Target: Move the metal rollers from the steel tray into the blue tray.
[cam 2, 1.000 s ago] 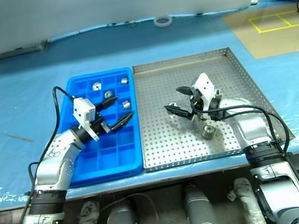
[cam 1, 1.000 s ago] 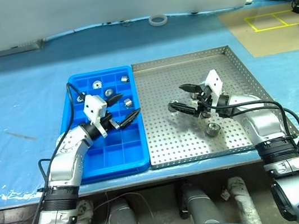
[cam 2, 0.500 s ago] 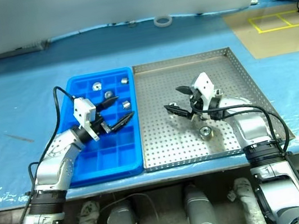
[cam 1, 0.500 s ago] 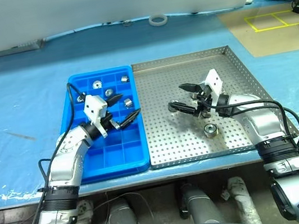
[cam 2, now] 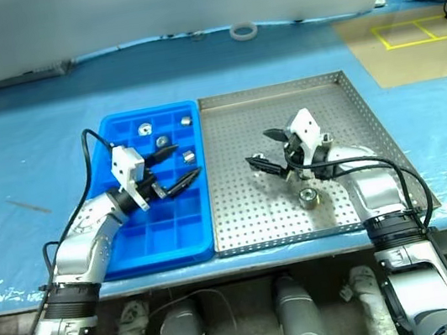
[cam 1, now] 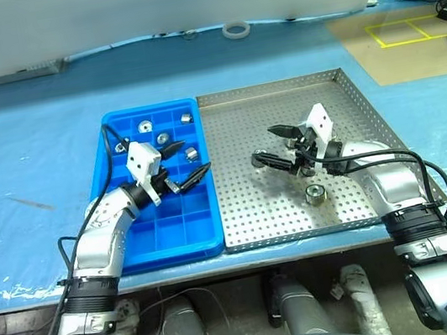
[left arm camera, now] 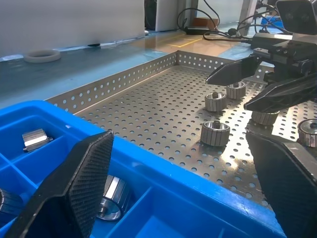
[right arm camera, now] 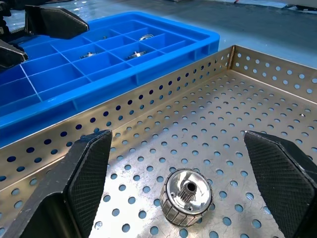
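I expect the next roller to tip over when I drop it into the blue tray, because a metal roller lies (cam 1: 192, 155) on its side in a roomy compartment.
The blue tray (cam 1: 158, 229) lies left of the steel tray (cam 1: 248, 214), edge to edge. Several metal rollers (cam 1: 191, 152) sit in the blue tray's far compartments. More metal rollers remain in the steel tray: one lies loose near its front (cam 1: 315, 194), and a few cluster under my right hand (left arm camera: 215, 133). My left gripper (cam 1: 190, 159) hovers open and empty over the blue tray's right side. Over the middle of the steel tray, my right gripper (cam 1: 263, 145) is open and empty, with one roller (right arm camera: 187, 196) just in front of it.
A white tape ring (cam 1: 236, 29) lies at the far edge of the pale blue table cover (cam 1: 26, 156). A brown board with yellow tape marks (cam 1: 406, 30) is at the far right. Cables run from both wrists.
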Motion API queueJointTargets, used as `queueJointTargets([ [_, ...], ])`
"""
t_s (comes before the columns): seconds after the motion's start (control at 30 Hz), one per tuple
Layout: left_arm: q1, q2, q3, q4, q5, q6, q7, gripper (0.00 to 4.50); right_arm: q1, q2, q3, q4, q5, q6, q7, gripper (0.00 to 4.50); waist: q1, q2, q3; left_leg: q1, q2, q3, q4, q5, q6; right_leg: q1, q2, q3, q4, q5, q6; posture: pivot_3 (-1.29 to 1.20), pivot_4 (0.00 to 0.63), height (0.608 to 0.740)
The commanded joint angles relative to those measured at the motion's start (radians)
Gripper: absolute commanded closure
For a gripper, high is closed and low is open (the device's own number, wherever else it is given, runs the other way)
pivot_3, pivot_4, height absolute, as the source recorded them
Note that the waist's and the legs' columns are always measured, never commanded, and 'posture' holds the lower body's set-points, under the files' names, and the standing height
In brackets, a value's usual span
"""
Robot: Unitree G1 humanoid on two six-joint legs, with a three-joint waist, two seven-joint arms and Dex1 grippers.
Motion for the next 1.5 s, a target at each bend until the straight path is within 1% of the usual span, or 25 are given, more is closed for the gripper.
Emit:
queueJointTargets([
  [0.03,-0.025,0.008,-0.006,-0.006,0.0,-0.006,-0.018,0.0,0.005,-0.01,-0.015,-0.039,0.008,-0.005,-0.006,0.02,0.0,0.0,0.0,0.0,0.0,0.0,0.0,0.0,0.0,0.0,0.0,0.0,0.0,0.0,0.0,-0.13,0.15,0.74],
  [0.13,-0.065,0.01,-0.019,0.023,0.009,0.011,-0.028,0.0,0.026,-0.017,-0.03,-0.064,0.018,0.006,-0.018,0.02,-0.001,0.0,0.0,0.0,0.0,0.0,0.0,0.0,0.0,0.0,0.0,0.0,0.0,0.0,0.0,-0.16,0.15,0.74],
  [0.27,-0.165,0.0,-0.041,0.087,0.005,0.045,-0.062,0.0,0.067,-0.037,-0.055,-0.118,0.035,0.034,-0.033,0.02,-0.001,0.0,0.0,0.0,-0.001,0.0,0.001,0.0,0.0,0.001,0.0,0.0,0.0,0.0,0.0,-0.22,0.15,0.74],
  [0.4,-0.292,-0.016,-0.09,0.227,0.048,0.036,-0.114,0.0,0.13,-0.067,-0.077,-0.183,0.031,0.059,-0.06,0.02,-0.005,0.001,0.0,0.0,-0.001,0.0,0.001,-0.001,0.001,0.003,0.0,0.001,-0.003,0.0,0.0,-0.29,0.15,0.74],
  [0.47,-0.345,-0.028,-0.105,0.293,0.064,0.027,-0.133,0.0,0.154,-0.073,-0.086,-0.213,0.037,0.072,-0.075,0.02,-0.017,0.001,-0.001,0.0,-0.001,0.0,0.001,-0.001,0.002,0.005,0.001,0.001,-0.007,0.002,0.002,-0.31,0.15,0.74],
  [0.5,-0.378,-0.038,-0.112,0.336,0.073,0.026,-0.143,0.0,0.168,-0.075,-0.093,-0.231,0.042,0.08,-0.084,0.02,-0.024,0.001,-0.001,0.0,-0.002,0.001,0.001,-0.002,0.003,0.005,0.0,0.001,-0.008,0.002,0.003,-0.34,0.15,0.74],
  [0.63,-0.532,-0.092,-0.18,0.615,0.165,-0.062,-0.219,0.0,0.254,-0.083,-0.137,-0.329,0.058,0.116,-0.138,0.02,-0.034,0.001,-0.001,-0.002,-0.003,0.002,0.002,-0.004,0.006,0.005,0.0,0.003,-0.011,0.003,0.005,-0.42,0.15,0.74],
  [0.77,-0.646,-0.143,-0.228,0.849,0.269,-0.187,-0.224,0.0,0.329,-0.089,-0.174,-0.41,0.069,0.146,-0.181,0.02,-0.056,0.0,-0.001,-0.002,-0.004,0.002,0.003,-0.005,0.009,0.007,0.0,0.003,-0.014,0.004,0.006,-0.49,0.15,0.74],
  [0.83,-0.692,-0.174,-0.228,0.934,0.289,-0.216,-0.242,0.0,0.367,-0.087,-0.191,-0.45,0.076,0.159,-0.202,0.02,-0.061,0.0,-0.001,-0.003,-0.004,0.002,0.004,-0.006,0.011,0.008,0.0,0.003,-0.017,0.005,0.007,-0.51,0.15,0.74],
  [0.93,-0.736,-0.2,-0.229,1.02,0.323,-0.261,-0.254,0.0,0.404,-0.083,-0.197,-0.494,0.08,0.174,-0.227,0.02,-0.079,0.0,-0.001,-0.004,-0.005,0.002,0.004,-0.008,0.013,0.009,0.0,0.003,-0.021,0.006,0.009,-0.55,0.15,0.74],
  [1.07,-0.773,-0.234,-0.226,1.101,0.368,-0.288,-0.235,0.0,0.44,-0.082,-0.206,-0.532,0.09,0.186,-0.257,0.02,-0.089,0.0,-0.001,-0.004,-0.005,0.002,0.007,-0.01,0.015,0.012,0.0,0.002,-0.025,0.006,0.01,-0.56,0.15,0.74],
  [1.2,-0.767,-0.247,-0.297,1.156,0.489,-0.315,-0.173,0.0,0.459,-0.085,-0.214,-0.552,0.097,0.191,-0.272,0.02,-0.101,0.0,-0.001,-0.004,-0.007,0.002,0.011,-0.012,0.018,0.014,-0.001,0.002,-0.026,0.006,0.01,-0.58,0.15,0.74],
  [1.27,-0.765,-0.259,-0.305,1.17,0.516,-0.314,-0.148,0.0,0.461,-0.087,-0.216,-0.556,0.098,0.194,-0.277,0.02,-0.106,0.0,-0.001,-0.005,-0.007,0.002,0.014,-0.013,0.02,0.015,-0.001,0.002,-0.026,0.006,0.011,-0.58,0.15,0.74],
  [1.37,-0.772,-0.283,-0.279,1.176,0.509,-0.301,-0.151,0.59,0.46,-0.088,-0.214,-0.557,0.1,0.195,-0.282,0.0,-0.11,0.0,-0.001,-0.006,-0.009,0.002,0.015,-0.014,0.021,0.016,-0.003,0.003,-0.027,0.006,0.011,-0.58,0.15,0.74],
  [1.5,-0.785,-0.308,-0.242,1.179,0.488,-0.287,-0.151,1.9,0.447,-0.088,-0.206,-0.55,0.101,0.198,-0.282,0.0,-0.11,0.0,-0.001,-0.008,-0.012,0.002,0.015,-0.014,0.022,0.015,-0.006,0.003,-0.028,0.006,0.011,-0.57,0.15,0.74],
])
